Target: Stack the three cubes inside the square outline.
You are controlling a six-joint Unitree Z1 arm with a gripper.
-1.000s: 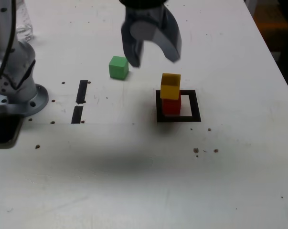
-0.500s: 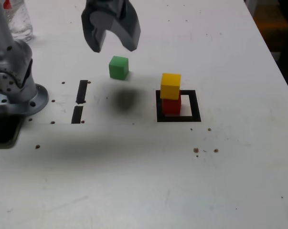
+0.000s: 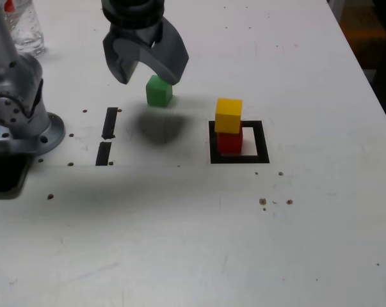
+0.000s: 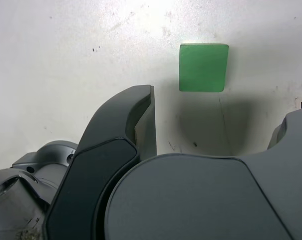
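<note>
The green cube is lying free with its flat sides (image 4: 204,68) square to the robot's open fingers, so the gripper keeps moving down toward the cube (image 3: 159,93) until the fingers are on either side of it, then closes.
The green cube (image 3: 159,91) lies alone on the white table, at the exterior view's left of the square outline (image 3: 262,142). Inside the outline, toward its left side, the yellow cube (image 3: 228,115) sits on the red cube (image 3: 230,141). My gripper (image 3: 144,77) hangs open above the table, over and slightly left of the green cube, with nothing between its fingers. In the wrist view the green cube (image 4: 204,67) lies on the table beyond the gripper (image 4: 218,112), apart from both fingers.
The arm's grey base (image 3: 23,115) stands at the exterior view's left, beside a dark object (image 3: 4,174). Two short black tape strips (image 3: 109,123) lie between the base and the cubes. A clear bottle (image 3: 23,25) stands at the far left corner. The table's edge runs along the right.
The gripper has moved from above the yellow-on-red stack to the exterior view's left, come down near the green cube, and kept its jaws open. The cubes have not moved.
</note>
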